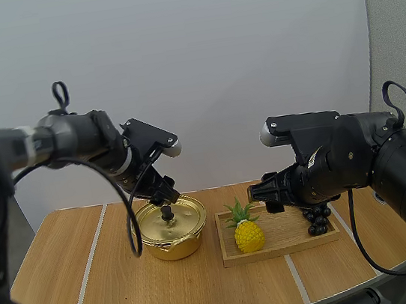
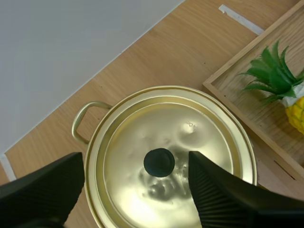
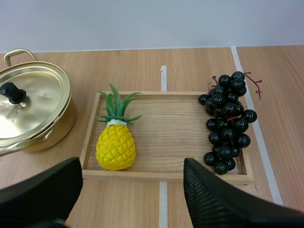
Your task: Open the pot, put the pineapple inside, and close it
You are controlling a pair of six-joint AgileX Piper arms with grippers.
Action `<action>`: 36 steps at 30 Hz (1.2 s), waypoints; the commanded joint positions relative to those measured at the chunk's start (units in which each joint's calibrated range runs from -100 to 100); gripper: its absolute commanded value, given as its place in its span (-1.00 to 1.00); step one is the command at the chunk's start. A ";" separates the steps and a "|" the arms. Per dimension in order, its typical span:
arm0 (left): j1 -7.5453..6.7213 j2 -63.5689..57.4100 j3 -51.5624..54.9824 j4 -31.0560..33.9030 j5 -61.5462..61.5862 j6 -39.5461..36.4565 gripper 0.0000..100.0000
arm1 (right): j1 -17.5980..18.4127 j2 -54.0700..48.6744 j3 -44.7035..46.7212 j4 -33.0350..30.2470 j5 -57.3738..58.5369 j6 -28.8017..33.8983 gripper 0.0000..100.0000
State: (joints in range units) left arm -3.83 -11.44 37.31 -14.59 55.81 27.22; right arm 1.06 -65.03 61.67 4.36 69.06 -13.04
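My gripper will lift the lid (image 1: 186,215) by its black knob, and the lid will come free alone, because the loop handle (image 2: 78,121) joins the pot below the lid's plain rim.
A gold pot (image 1: 172,229) with its lid (image 2: 166,156) on stands left of centre on the table. The lid's black knob (image 2: 159,162) lies between and below the fingers of my left gripper (image 1: 165,196), which hangs open just above it. A small yellow pineapple (image 1: 249,234) with green leaves lies at the left end of a wooden tray (image 1: 277,250). In the right wrist view the pineapple (image 3: 115,144) sits ahead of my right gripper (image 1: 268,193), which is open above the tray (image 3: 161,175).
A bunch of black grapes (image 3: 226,120) lies over the tray's right edge, also seen in the high view (image 1: 317,220). The pot's loop handle (image 2: 84,118) points toward the white back wall. Bare wooden table (image 1: 77,275) lies left of the pot.
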 commanded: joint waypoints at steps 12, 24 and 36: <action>-0.21 13.43 -5.91 -1.06 1.94 0.86 1.00 | 0.05 -0.40 -0.46 0.07 -1.20 0.00 1.00; -0.21 14.49 -6.29 -1.06 7.08 0.86 0.40 | 0.05 -0.40 -0.46 0.07 -2.43 0.00 1.00; -0.21 10.31 -6.29 -1.06 14.40 0.50 -1.00 | 0.05 -0.40 -0.46 0.07 -2.43 0.00 1.00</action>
State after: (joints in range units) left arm -3.90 1.21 30.86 -15.56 67.25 28.06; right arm 1.06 -65.03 61.67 4.36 67.69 -13.04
